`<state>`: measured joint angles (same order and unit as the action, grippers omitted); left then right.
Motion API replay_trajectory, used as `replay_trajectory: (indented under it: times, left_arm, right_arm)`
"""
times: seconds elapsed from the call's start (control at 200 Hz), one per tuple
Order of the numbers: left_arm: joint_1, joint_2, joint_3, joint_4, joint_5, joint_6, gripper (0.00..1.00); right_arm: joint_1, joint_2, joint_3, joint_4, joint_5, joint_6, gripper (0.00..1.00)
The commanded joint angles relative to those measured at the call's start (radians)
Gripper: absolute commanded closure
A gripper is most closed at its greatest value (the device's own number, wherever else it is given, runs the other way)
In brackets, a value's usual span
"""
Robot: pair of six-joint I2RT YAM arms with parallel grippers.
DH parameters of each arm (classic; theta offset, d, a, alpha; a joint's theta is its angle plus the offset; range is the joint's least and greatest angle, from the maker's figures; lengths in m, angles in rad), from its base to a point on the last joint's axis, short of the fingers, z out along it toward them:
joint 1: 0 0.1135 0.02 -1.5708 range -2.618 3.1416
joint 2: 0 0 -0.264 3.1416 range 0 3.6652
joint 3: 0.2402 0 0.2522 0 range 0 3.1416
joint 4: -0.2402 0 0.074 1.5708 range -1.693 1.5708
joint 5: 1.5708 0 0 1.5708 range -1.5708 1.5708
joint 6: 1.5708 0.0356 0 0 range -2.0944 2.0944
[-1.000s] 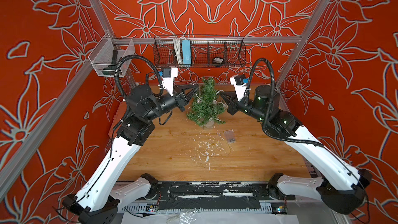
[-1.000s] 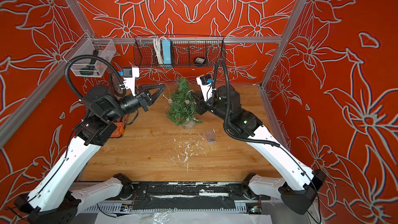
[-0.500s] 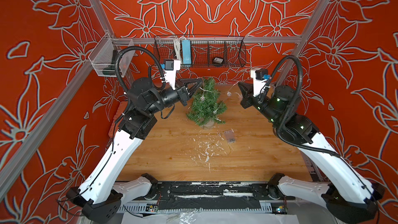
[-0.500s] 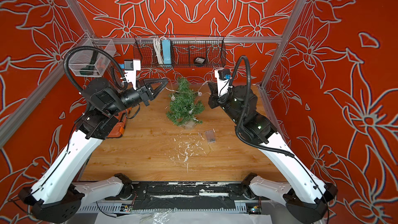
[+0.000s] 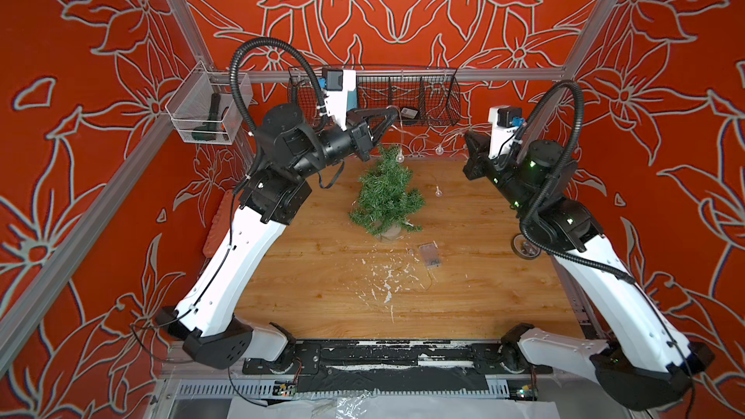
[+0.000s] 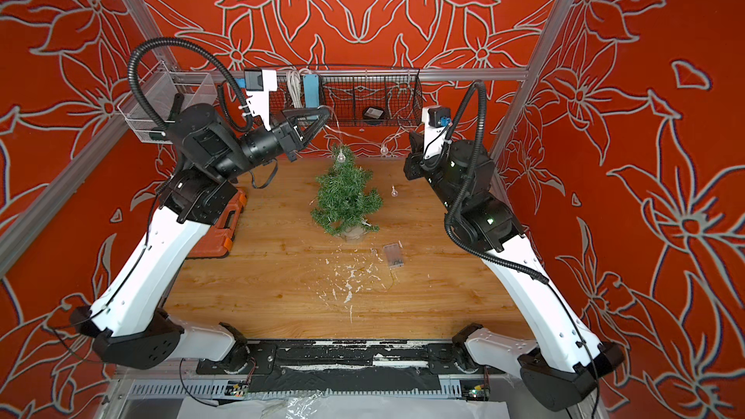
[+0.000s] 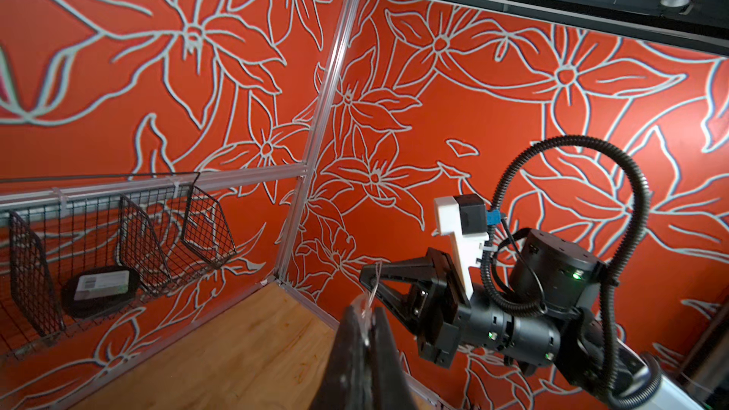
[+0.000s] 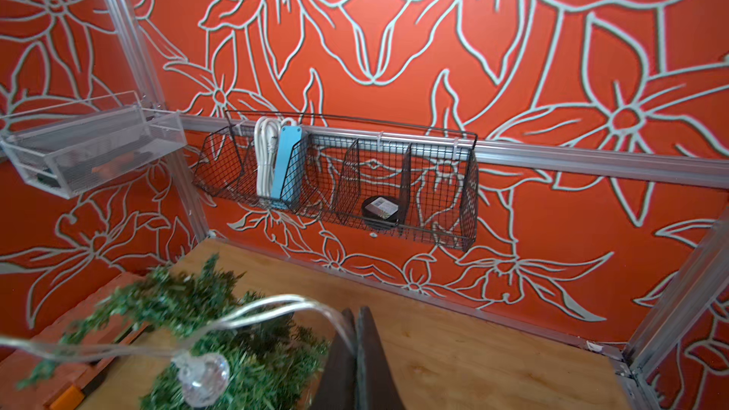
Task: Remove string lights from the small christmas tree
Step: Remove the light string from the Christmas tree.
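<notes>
I have my right gripper shut on the wire (image 5: 454,133) and the dangling bulb (image 5: 399,157) is already clear of the tree, so my left gripper should next move outward and down with the wire, not raise it further.
The small christmas tree (image 5: 387,195) (image 6: 346,199) stands upright mid-table. The string lights (image 5: 438,151) (image 6: 383,151) hang as a thin wire with clear bulbs, stretched above the tree between both grippers. One bulb (image 5: 400,158) dangles above the tree tip, clear of the tree. Their clear battery box (image 5: 429,255) (image 6: 393,255) lies on the table in front of the tree. My left gripper (image 5: 393,112) (image 7: 367,315) is shut on the wire, high and left of the tree top. My right gripper (image 5: 467,141) (image 8: 355,321) is shut on the wire (image 8: 276,305), to the right of the tree (image 8: 236,329).
A black wire basket (image 5: 403,94) on the back wall holds a blue power strip (image 6: 310,90). A clear bin (image 5: 201,114) hangs at the back left. An orange toolbox (image 6: 225,227) lies at the table's left edge. White flecks (image 5: 383,280) litter the table's front middle.
Both grippers have risen and moved apart. The right one has pulled away from the tree to the right, and the wire now stretches between them above the tree.
</notes>
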<state>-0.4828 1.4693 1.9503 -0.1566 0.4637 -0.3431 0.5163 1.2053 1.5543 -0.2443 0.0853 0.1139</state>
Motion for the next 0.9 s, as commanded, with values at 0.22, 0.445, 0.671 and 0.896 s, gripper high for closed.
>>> replay_trajectory:
  times: [0.22, 0.445, 0.671, 0.896]
  left_arm:
    - [0.155, 0.318, 0.307, -0.021, -0.036, -0.049, 1.00]
    - [0.247, 0.458, 0.350, 0.031, 0.062, -0.063, 1.00]
    - [0.282, 0.568, 0.363, 0.087, 0.206, -0.063, 1.00]
    - [0.279, 0.590, 0.259, 0.209, 0.362, -0.072, 0.69]
  right_arm:
    - [-0.107, 0.255, 0.238, 0.082, -0.282, 0.034, 1.00]
    - [-0.146, 0.485, 0.398, 0.148, -0.466, 0.110, 1.00]
    - [-0.154, 0.723, 0.635, 0.126, -0.601, 0.163, 1.00]
    - [-0.151, 0.956, 0.995, 0.004, -0.658, 0.194, 1.00]
